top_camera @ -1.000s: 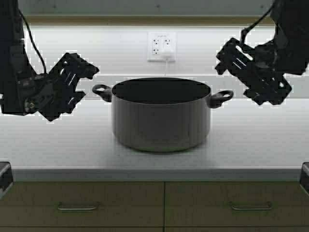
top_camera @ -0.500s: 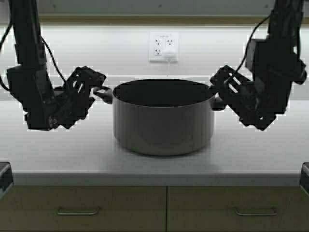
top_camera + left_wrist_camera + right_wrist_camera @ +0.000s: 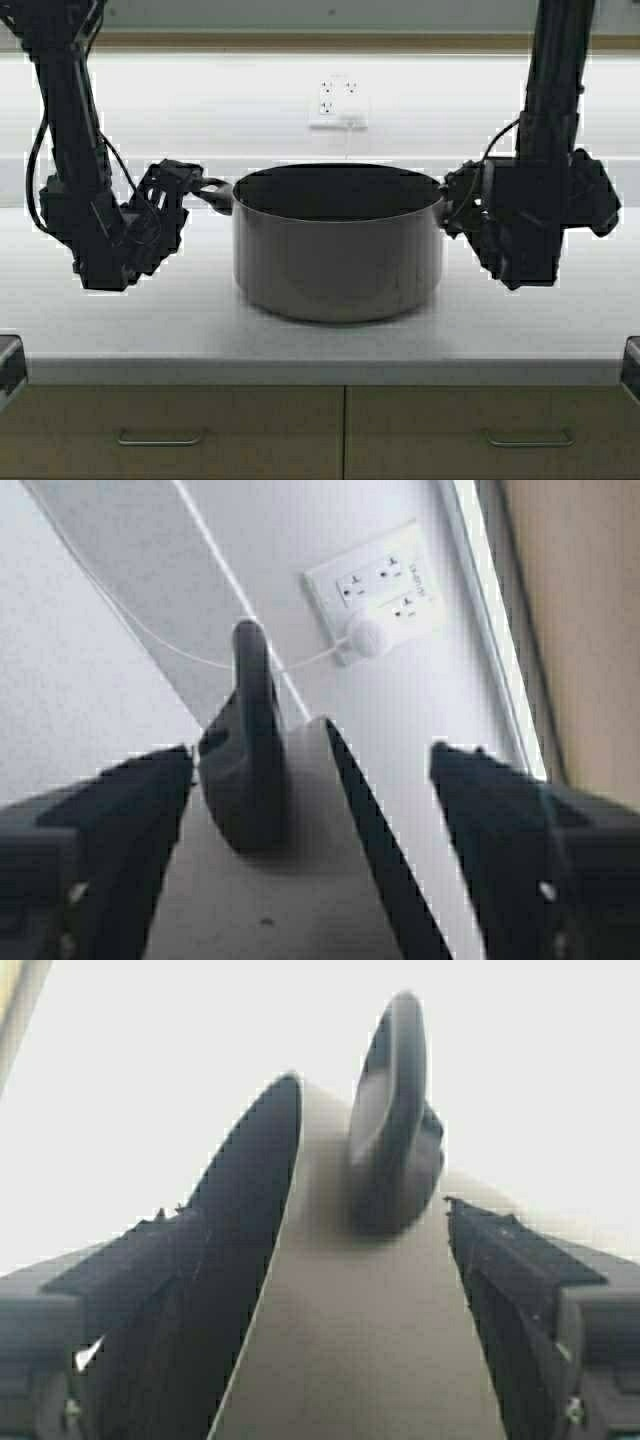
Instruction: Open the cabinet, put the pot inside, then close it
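The cord [image 3: 348, 147] hangs down from the plug behind the pot's rim [image 3: 338, 255], so the pot will at first hide more of the cord when the robot lifts it.
The dark-grey pot [image 3: 338, 250] stands upright on the white counter [image 3: 120, 330], lidless, above the shut cabinet fronts [image 3: 250, 430]. My left gripper [image 3: 188, 190] is open at the pot's left loop handle [image 3: 212, 190]. In the left wrist view the handle [image 3: 248, 750] stands between the spread fingers [image 3: 120, 820], close to one of them, and the gripper [image 3: 310, 780] does not clamp it. My right gripper [image 3: 458, 205] is open at the right handle, which it hides in the high view. In the right wrist view that handle [image 3: 395, 1130] stands just beyond the open gripper [image 3: 320, 1230], against the pot wall [image 3: 350, 1340].
A white wall outlet [image 3: 338, 100] with a plug and cord sits behind the pot. Two metal pull handles [image 3: 160, 438] [image 3: 528, 438] are on the cabinet fronts below the counter edge. Parts of the robot's frame show at both lower corners.
Both arms have come down and inward from either side of the pot to its two loop handles. The pot has not moved.
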Robot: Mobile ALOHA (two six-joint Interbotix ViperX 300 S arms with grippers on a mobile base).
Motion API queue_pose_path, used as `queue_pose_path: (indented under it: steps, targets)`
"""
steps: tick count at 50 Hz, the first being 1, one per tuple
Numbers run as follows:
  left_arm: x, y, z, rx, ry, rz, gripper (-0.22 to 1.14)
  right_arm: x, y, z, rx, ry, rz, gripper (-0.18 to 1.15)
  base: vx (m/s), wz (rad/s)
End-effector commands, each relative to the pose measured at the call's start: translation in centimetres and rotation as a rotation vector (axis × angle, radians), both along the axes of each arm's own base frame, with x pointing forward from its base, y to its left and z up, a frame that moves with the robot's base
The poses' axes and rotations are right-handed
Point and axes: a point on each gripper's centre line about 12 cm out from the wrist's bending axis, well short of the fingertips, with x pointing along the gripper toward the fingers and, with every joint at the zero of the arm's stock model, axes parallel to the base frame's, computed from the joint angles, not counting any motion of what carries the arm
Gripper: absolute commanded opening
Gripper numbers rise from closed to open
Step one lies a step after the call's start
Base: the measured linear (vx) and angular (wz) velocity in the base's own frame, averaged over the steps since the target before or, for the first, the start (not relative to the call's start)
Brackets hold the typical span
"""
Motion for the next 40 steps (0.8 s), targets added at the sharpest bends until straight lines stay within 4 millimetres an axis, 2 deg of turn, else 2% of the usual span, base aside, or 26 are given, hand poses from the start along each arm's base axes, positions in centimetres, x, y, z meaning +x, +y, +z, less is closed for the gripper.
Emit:
queue_pose_path:
  steps: [1,9,21,29,40]
  targets:
    - [3.0,-0.3,1.2,0.009,-0.026,-0.051,1.02,2.3,-0.1,0.2,0.055,-0.061,-0.01,1.03,0.0,-0.02]
    - [5.2,-0.2,1.0,-0.004,0.016,-0.083,1.02,4.2,0.3,-0.8,0.144,-0.098,-0.016,1.03,0.01,-0.03]
    - [5.0,0.4,0.3,-0.008,0.039,-0.073,1.02,6.5,0.6,-2.2,0.248,-0.136,-0.016,1.03,0.02,-0.04]
    - [5.8,0.8,0.8,-0.009,0.027,-0.061,1.01,6.9,0.7,-2.3,0.283,-0.142,-0.004,1.03,0.01,-0.02]
    - [6.0,0.8,0.6,-0.007,0.042,-0.059,1.01,8.1,0.9,-2.3,0.317,-0.17,0.022,1.03,0.0,0.0]
